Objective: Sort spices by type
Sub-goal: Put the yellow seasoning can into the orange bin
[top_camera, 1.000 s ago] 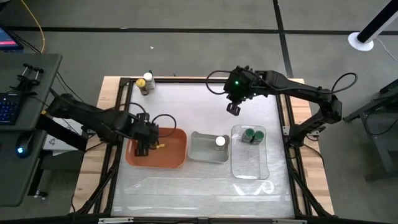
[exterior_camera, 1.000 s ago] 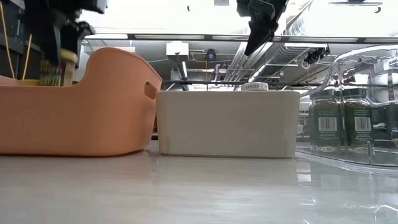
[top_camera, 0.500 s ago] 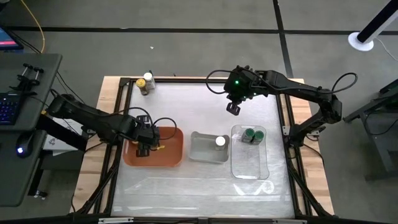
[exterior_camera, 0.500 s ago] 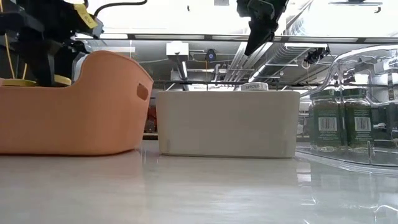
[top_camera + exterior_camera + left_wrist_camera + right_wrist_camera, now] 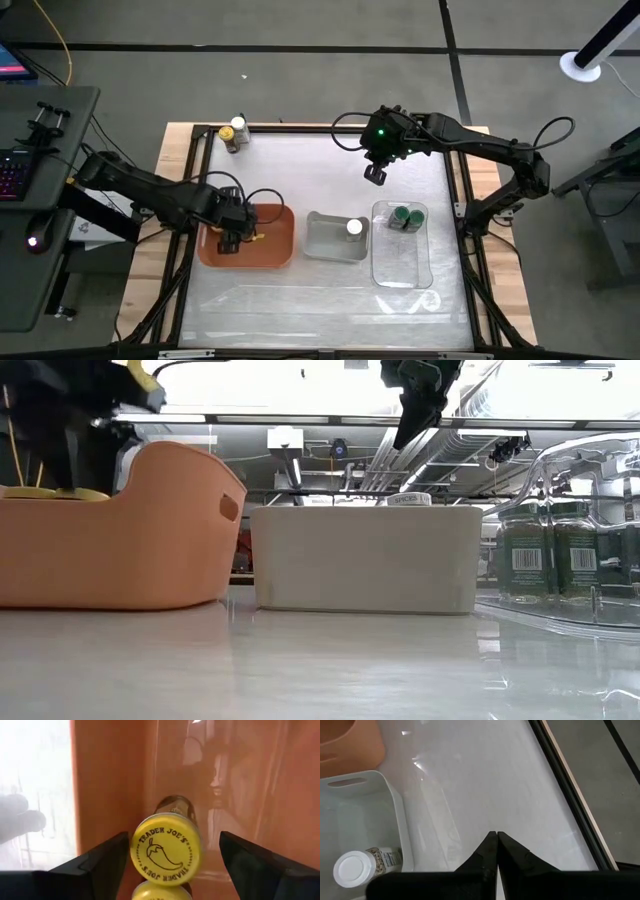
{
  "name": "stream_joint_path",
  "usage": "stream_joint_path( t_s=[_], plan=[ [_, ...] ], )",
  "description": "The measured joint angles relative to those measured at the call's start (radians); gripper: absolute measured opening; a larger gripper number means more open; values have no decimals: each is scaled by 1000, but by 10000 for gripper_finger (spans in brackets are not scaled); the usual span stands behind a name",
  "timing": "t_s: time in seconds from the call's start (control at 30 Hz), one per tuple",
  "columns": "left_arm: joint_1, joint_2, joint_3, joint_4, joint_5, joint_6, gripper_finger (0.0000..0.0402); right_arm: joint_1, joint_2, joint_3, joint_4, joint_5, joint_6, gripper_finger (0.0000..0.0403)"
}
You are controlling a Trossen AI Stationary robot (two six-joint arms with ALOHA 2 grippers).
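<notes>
Two yellow-lidded jars (image 5: 166, 851) are standing together in the orange tray, clear of my fingers. My left gripper keeps going up until it is past the tray's rim (image 5: 186, 446).
My left gripper (image 5: 231, 240) hangs open over the left part of the orange tray (image 5: 275, 250). Its fingers stand on either side of a yellow-lidded spice jar (image 5: 166, 848) without touching it. The jar stands in the tray, and a second yellow lid (image 5: 161, 893) shows beside it. A yellow lid (image 5: 60, 493) shows above the tray's rim in the low view. My right gripper (image 5: 375, 176) is shut and empty, high above the table's far middle; it also shows in its wrist view (image 5: 496, 839). A white-lidded jar (image 5: 353, 227) stands in the grey tray (image 5: 325, 240). Two green-lidded jars (image 5: 405, 216) stand in the clear tray (image 5: 400, 265).
Another jar with a pale lid (image 5: 236, 132) stands at the table's far left corner, by the dark frame. The three trays stand in a row across the table's middle. Bare white tabletop (image 5: 320, 300) lies in front of them and behind them under my right gripper.
My left gripper has gone down into the orange tray with the yellow-lidded jar, which now stands lower, its lid just above the rim. The orange tray has slid a little toward the table's left edge. My left gripper has then risen slightly.
</notes>
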Motion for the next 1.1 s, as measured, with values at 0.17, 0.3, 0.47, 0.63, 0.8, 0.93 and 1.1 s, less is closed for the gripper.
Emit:
stream_joint_path(
  t_s=[0.17,0.3,0.47,0.63,0.8,0.93,1.1],
  plan=[
    [21,0,150,-95,-21,35,297,0,0,0,0,0,-8,0],
    [88,0,319,-129,-206,101,297,0,0,0,0,1,-9,0],
    [367,-3,354,-3,-375,214,282,0,0,0,0,1,-2,0],
    [745,0,176,253,-301,124,183,0,0,0,0,1,-1,0],
    [850,-64,24,427,-410,-118,19,0,0,0,1,2,20,0],
    [867,-109,-75,544,-554,-366,3,0,0,0,31,2,38,0],
    [883,-93,-132,582,-700,-472,1,0,0,0,59,2,40,0]
  ],
)
